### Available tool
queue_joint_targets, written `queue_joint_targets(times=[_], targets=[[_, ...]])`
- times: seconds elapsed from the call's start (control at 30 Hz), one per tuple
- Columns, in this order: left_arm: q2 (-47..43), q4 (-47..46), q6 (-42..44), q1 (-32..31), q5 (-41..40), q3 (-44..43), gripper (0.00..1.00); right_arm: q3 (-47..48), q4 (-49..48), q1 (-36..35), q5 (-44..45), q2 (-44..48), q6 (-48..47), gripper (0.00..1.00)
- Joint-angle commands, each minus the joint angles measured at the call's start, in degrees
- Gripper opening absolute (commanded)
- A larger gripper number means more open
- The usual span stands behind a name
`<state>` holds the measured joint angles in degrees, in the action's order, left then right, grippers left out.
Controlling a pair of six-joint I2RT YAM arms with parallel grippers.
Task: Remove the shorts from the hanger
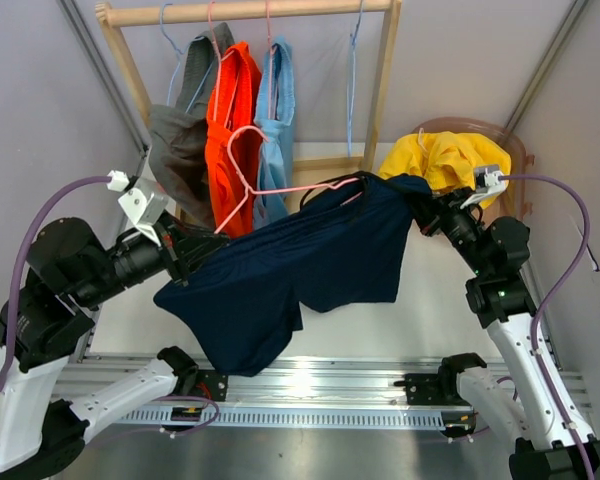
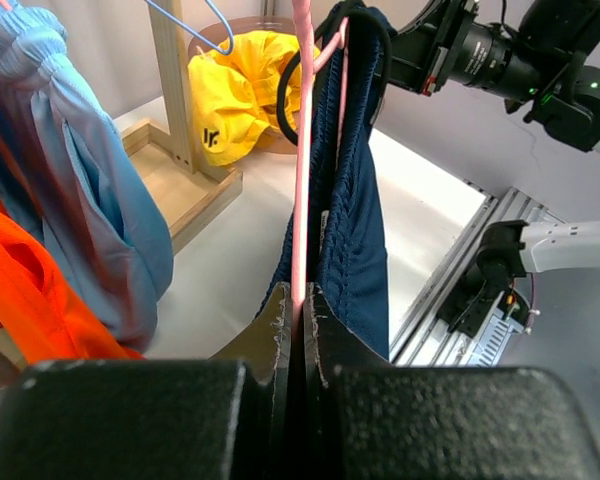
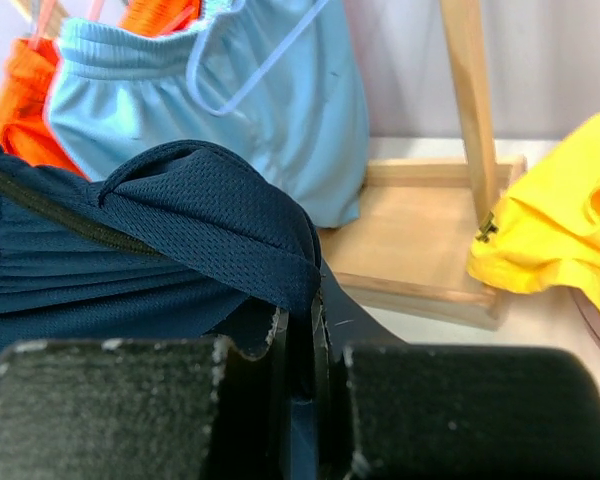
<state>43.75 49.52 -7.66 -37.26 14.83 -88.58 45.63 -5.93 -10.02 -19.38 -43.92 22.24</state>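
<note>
The waistband stretches taut along the pink hanger. Next, my right gripper moves backward and pulls the shorts down while my left gripper raises the hanger.
Dark navy shorts hang stretched in the air between my two grippers, still threaded on a pink wire hanger. My left gripper is shut on the hanger; in the left wrist view the pink hanger runs straight up from the closed left gripper, with the navy shorts draped beside it. My right gripper is shut on the far end of the waistband, and the right wrist view shows navy shorts pinched in the right gripper.
Grey shorts, orange shorts and light blue shorts hang from the wooden rack at the back. Yellow shorts lie in a brown basket at the back right. An empty blue hanger hangs on the rail.
</note>
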Motion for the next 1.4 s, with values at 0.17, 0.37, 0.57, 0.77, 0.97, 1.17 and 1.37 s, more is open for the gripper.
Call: queue_joint_targets(times=[0.17, 0.37, 0.57, 0.77, 0.97, 1.17, 1.37], targets=[[-2.26, -1.53, 2.12, 0.17, -5.25, -6.43, 0.00, 2.71, 2.17, 4.31, 12.01, -3.53, -2.91, 0.00], [-1.38, -0.38, 2.65, 0.17, -7.63, -9.86, 0.00, 1.66, 3.14, 11.06, 11.93, -6.17, 2.26, 0.00], [-0.77, -6.26, 1.60, 0.08, -6.04, -5.21, 0.00, -4.05, -3.03, 3.46, 8.01, -6.61, 5.72, 0.00], [1.25, -19.24, -0.33, 0.17, -8.93, 3.21, 0.00, -2.48, -3.21, -26.86, 20.06, -8.98, -4.91, 0.00], [3.27, -35.86, -3.32, 0.17, -11.32, 12.62, 0.00, -1.24, -2.85, -42.53, 24.83, -9.61, -8.00, 0.00], [6.44, -45.01, -5.52, 0.17, -12.36, 15.80, 0.00, 1.39, 1.09, -52.53, 25.87, -6.97, -12.21, 0.00], [7.84, -51.27, -5.44, 0.17, -16.68, 13.70, 0.00, 2.54, 2.33, -59.91, 20.08, -10.12, -14.68, 0.06]])
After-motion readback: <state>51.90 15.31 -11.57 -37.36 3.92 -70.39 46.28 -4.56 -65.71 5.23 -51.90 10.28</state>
